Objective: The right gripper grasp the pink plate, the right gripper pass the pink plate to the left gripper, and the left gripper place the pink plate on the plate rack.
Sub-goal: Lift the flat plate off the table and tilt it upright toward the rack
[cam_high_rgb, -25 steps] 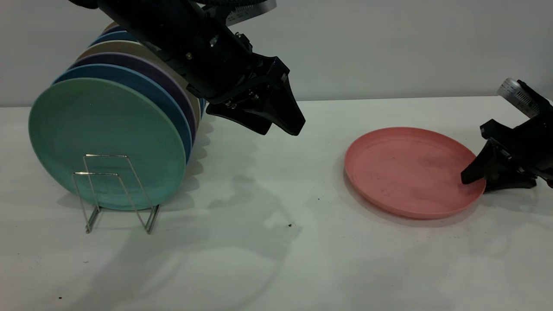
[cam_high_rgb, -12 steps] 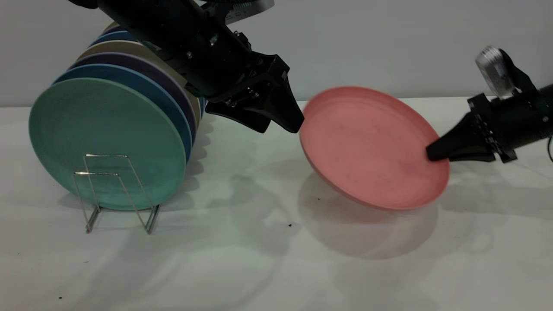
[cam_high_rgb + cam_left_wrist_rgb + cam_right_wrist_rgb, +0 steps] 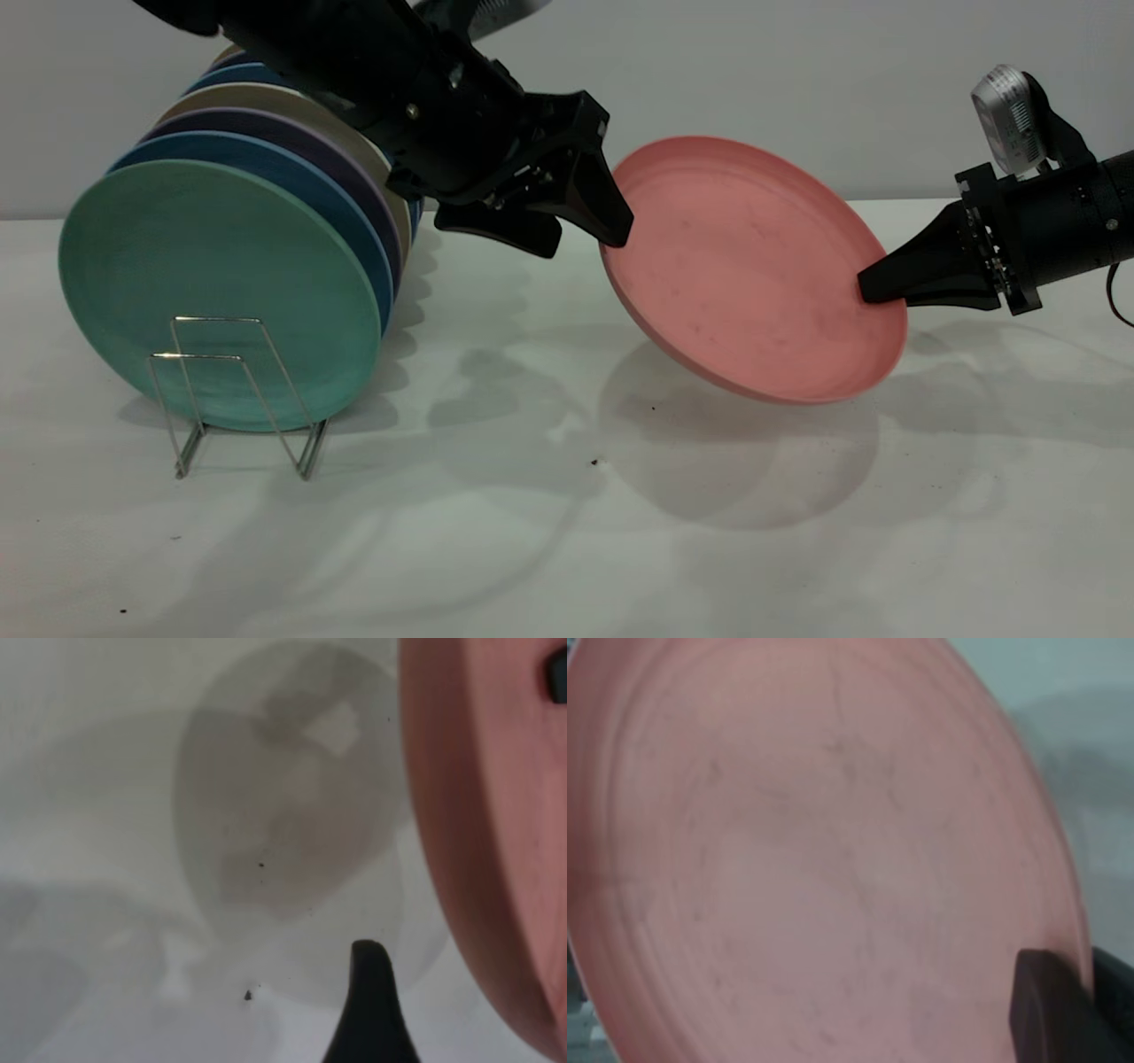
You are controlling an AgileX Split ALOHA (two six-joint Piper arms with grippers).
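My left gripper should take the opposite rim (image 3: 610, 266) to reach the front slot, because my right gripper holds the pink plate by the rim (image 3: 899, 331) farthest from the rack.
The pink plate (image 3: 753, 266) hangs tilted above the table, its face turned toward the exterior camera. My right gripper (image 3: 866, 291) is shut on its right rim; in the right wrist view one of the fingers (image 3: 1045, 1010) lies on the plate's face (image 3: 815, 859). My left gripper (image 3: 583, 241) is open at the plate's upper left rim, one fingertip overlapping that rim. The left wrist view shows one black finger (image 3: 368, 992) with the pink plate (image 3: 496, 815) close beside it. The plate rack (image 3: 239, 390) stands on the table at the left.
Several plates stand upright in the rack, a green plate (image 3: 213, 283) at the front and blue, purple and cream ones behind it. The white table (image 3: 532, 549) stretches between the rack and the held plate. A pale wall closes the back.
The right gripper has lifted the pink plate off the table, tilted it up and carried it left to the left gripper. The left gripper has shifted slightly up and right.
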